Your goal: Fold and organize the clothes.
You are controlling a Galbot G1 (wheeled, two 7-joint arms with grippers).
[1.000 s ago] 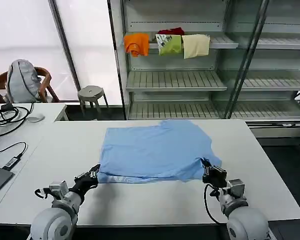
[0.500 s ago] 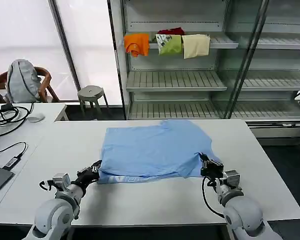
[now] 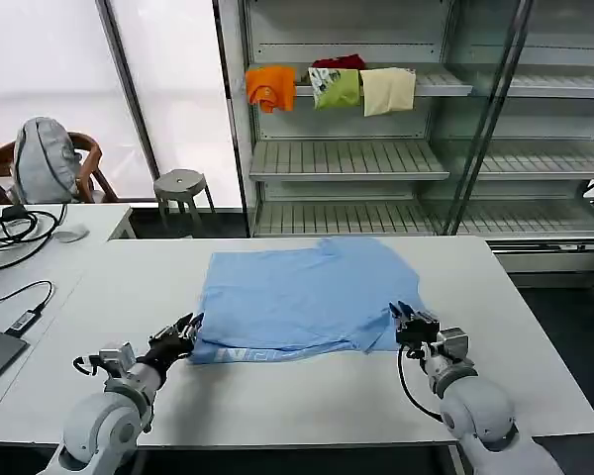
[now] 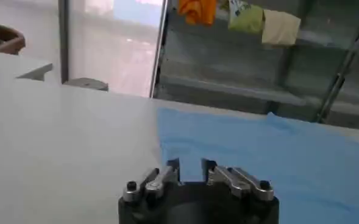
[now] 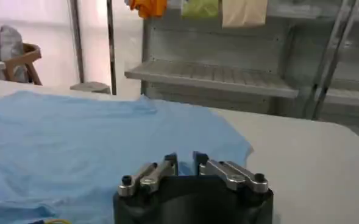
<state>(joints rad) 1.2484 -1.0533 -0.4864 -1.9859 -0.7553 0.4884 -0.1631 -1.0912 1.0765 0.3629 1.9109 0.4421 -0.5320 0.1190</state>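
The light blue T-shirt [image 3: 297,300] is lying flat and its far edge [image 3: 263,251] is free, so all of the T-shirt will slide along when the robot pulls its near corners.
The light blue T-shirt [image 3: 297,297] lies spread on the white table [image 3: 307,396], its near edge folded so a strip with pale lettering shows. My left gripper [image 3: 187,326] rests low at the shirt's near left corner, open, with the blue cloth [image 4: 258,152] just beyond its fingertips [image 4: 173,165]. At the shirt's near right corner sits my right gripper [image 3: 404,316], also open, fingertips [image 5: 170,160] over the fabric [image 5: 75,134]. In the wrist views, nothing is pinched in the left gripper [image 4: 191,165] or the right gripper [image 5: 184,159].
A metal shelf rack [image 3: 346,158] stands behind the table with orange [image 3: 270,87], green [image 3: 337,87] and cream [image 3: 388,90] cloths hanging. A stool [image 3: 181,188], a chair with a grey backpack [image 3: 42,158] and a side desk with cables [image 3: 15,228] are at the left.
Both grippers have moved forward along the table towards the shirt. The shirt's near edge, lifted and bunched at the right corner before, now lies flatter with the lettering strip showing.
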